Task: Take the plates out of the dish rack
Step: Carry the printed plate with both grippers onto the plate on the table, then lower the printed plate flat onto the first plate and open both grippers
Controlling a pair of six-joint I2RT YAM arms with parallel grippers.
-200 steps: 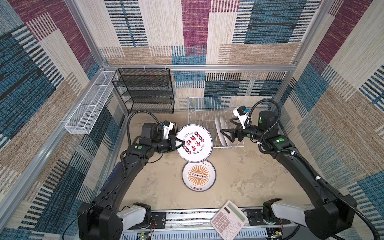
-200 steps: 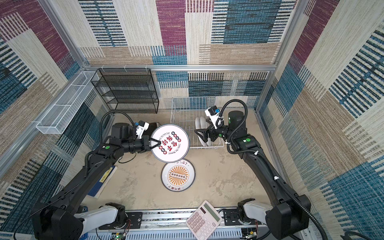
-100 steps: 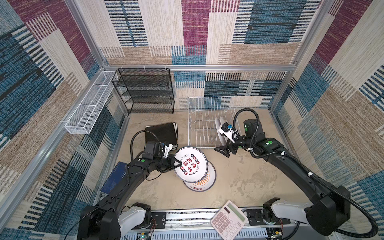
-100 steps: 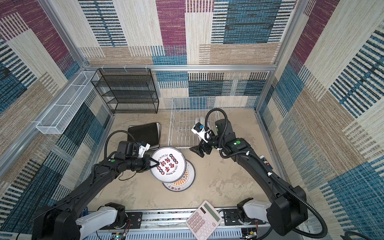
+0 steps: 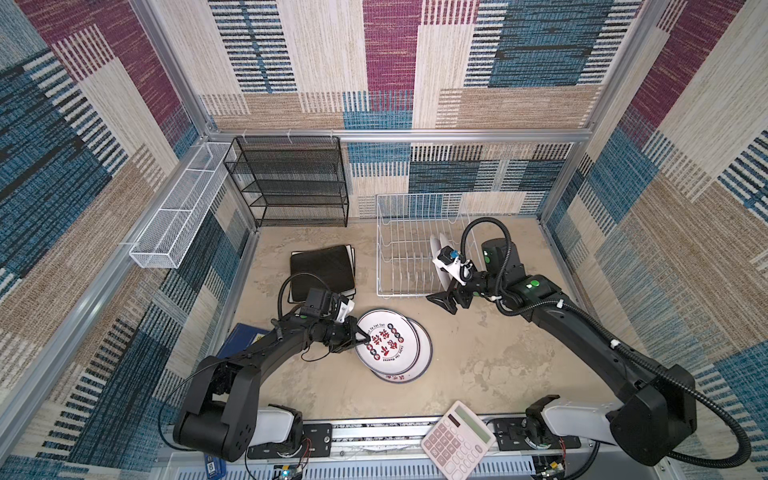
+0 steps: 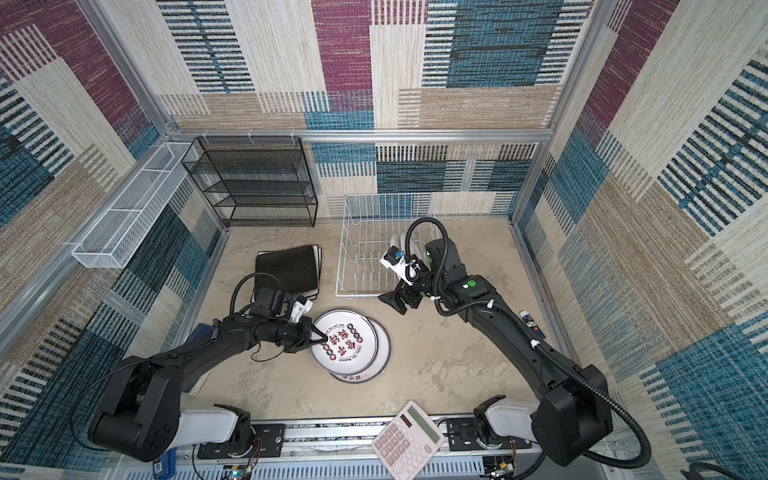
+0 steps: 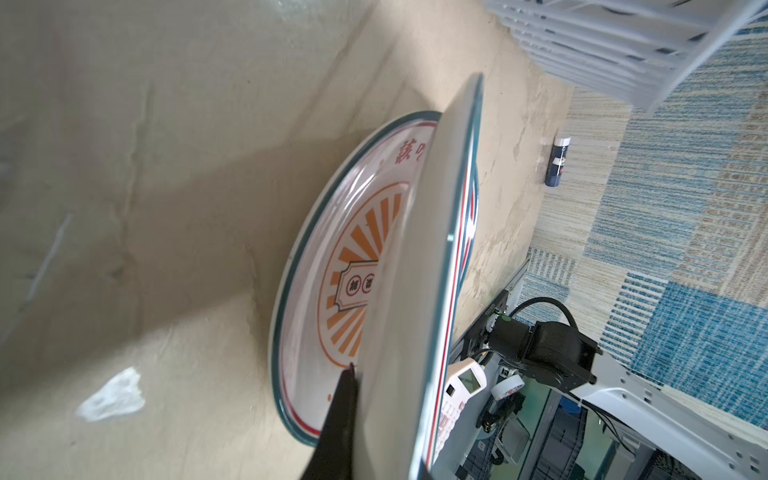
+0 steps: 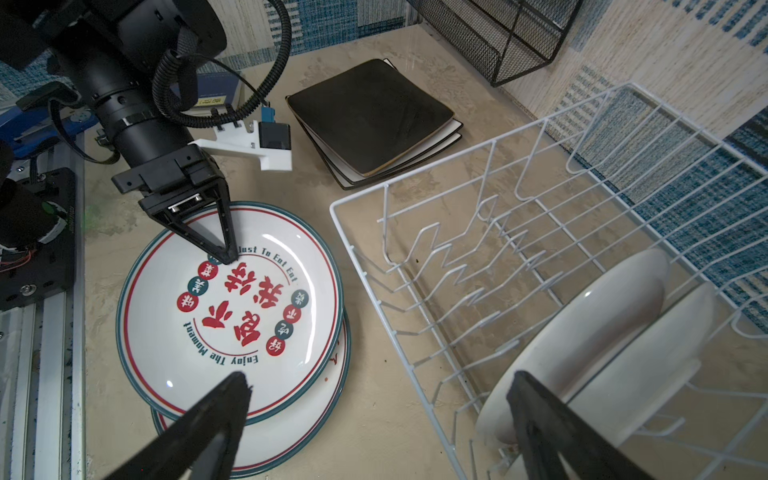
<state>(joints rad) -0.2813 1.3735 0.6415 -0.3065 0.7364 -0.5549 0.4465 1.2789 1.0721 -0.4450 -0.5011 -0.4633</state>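
Note:
I should move my right gripper away because it crowds the upright plates in the dish rack (image 5: 442,278), before my left gripper takes the inner plate (image 5: 435,237) by its rear rim.
My left gripper (image 5: 365,337) is shut on the near rim of a round white plate with red print (image 5: 388,347). That plate sits slightly tilted over a second round plate with an orange sunburst (image 7: 332,270) lying on the table. One black finger (image 7: 340,415) shows under the held plate. The white wire dish rack (image 5: 409,257) stands behind, with two white plates (image 8: 582,340) upright at its right end. My right gripper (image 8: 380,386) is open, low at the rack's front right corner, one finger near those plates. A black square plate (image 5: 322,272) tops a stack to the left.
A black mesh shelf (image 5: 291,178) stands at the back left, and a long white mesh basket (image 5: 178,212) hangs on the left wall. A calculator (image 5: 457,436) lies on the front rail. A blue book (image 5: 241,338) is under my left arm, and a small bottle (image 6: 530,322) stands by the right wall.
My left arm has carried the red-print plate from beside the rack forward and down over the sunburst plate. My right gripper, still open, came down to the rack's front right corner.

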